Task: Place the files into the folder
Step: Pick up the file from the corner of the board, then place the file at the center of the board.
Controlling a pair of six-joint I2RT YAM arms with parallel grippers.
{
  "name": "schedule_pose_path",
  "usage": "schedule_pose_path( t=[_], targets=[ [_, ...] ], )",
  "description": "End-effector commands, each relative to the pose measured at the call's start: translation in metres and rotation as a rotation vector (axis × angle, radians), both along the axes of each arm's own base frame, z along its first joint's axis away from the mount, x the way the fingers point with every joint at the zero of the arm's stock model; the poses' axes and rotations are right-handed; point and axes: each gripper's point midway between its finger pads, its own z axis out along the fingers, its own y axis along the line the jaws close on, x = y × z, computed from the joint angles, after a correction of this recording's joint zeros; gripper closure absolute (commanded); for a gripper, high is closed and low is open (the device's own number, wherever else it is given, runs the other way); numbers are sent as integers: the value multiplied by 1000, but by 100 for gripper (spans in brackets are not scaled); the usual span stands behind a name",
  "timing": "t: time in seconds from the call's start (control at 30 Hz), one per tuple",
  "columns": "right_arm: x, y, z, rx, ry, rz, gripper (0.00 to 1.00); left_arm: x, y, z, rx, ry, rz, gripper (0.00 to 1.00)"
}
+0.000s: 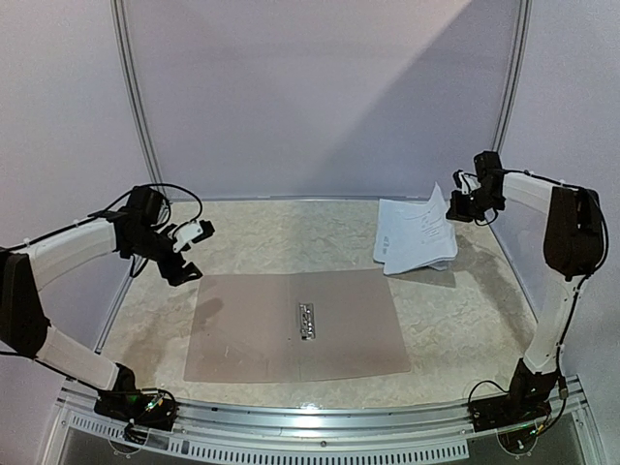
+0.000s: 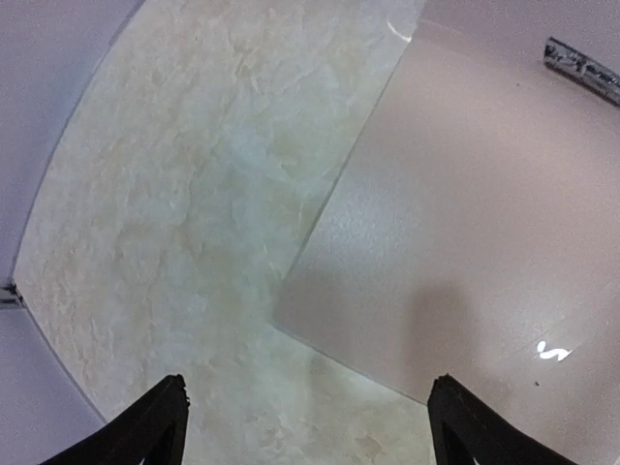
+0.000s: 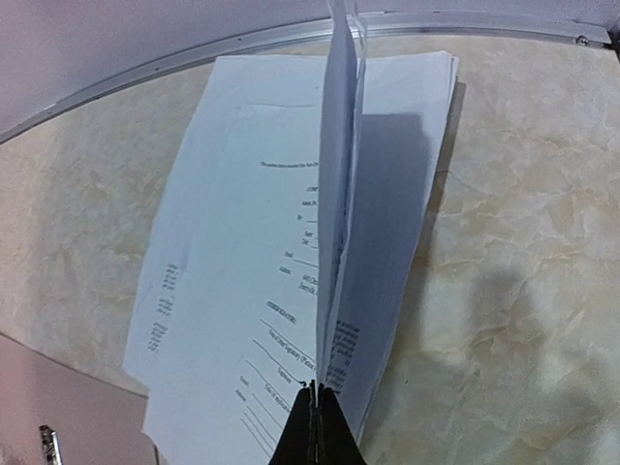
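Observation:
My right gripper is pinching the files' raised edge (image 1: pixel 437 206), and the way to the folder is clear. It should keep pulling until the files overlap the folder's edge (image 1: pixel 394 302).
The folder (image 1: pixel 291 325) lies open and flat mid-table, a tan-brown card with a small metal clip (image 1: pixel 307 321) on its spine. The files (image 1: pixel 417 237), white sheets with small black text, lie at the back right. My right gripper (image 1: pixel 456 205) is shut on their right edge, and a few sheets (image 3: pixel 339 194) stand up on edge from the closed tips (image 3: pixel 317 392) while the other files (image 3: pixel 242 242) lie flat. My left gripper (image 1: pixel 182 271) hangs open over the folder's far left corner (image 2: pixel 465 223), with nothing between its fingers (image 2: pixel 307 387).
A metal rail (image 3: pixel 194 53) runs along the table's back edge, just behind the files. Pale wall panels (image 1: pixel 320 97) close the back and both sides. The folder's spine (image 3: pixel 58 407) with its clip (image 3: pixel 48 441) lies left of the files. A metal strip (image 1: pixel 320 421) edges the front.

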Motion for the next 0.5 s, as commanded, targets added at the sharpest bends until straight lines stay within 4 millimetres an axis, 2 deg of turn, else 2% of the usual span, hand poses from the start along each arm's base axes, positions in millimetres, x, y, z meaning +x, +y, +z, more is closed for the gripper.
schedule_pose_path(
  t=[0.0, 0.13, 0.2, 0.33, 0.47],
  targets=[
    [-35, 19, 17, 130, 79, 47, 100, 6, -31, 14, 34, 5, -103, 12],
    [-66, 55, 25, 349, 164, 156, 100, 9, -71, 22, 53, -11, -196, 12],
    [-83, 65, 19, 417, 216, 179, 100, 7, -94, 22, 72, -18, -252, 13],
    [-113, 60, -17, 397, 303, 138, 100, 6, -142, 20, 109, -42, -356, 13],
    [-128, 50, -45, 325, 361, 99, 100, 3, -196, 9, 171, -68, -462, 13]
  ],
)
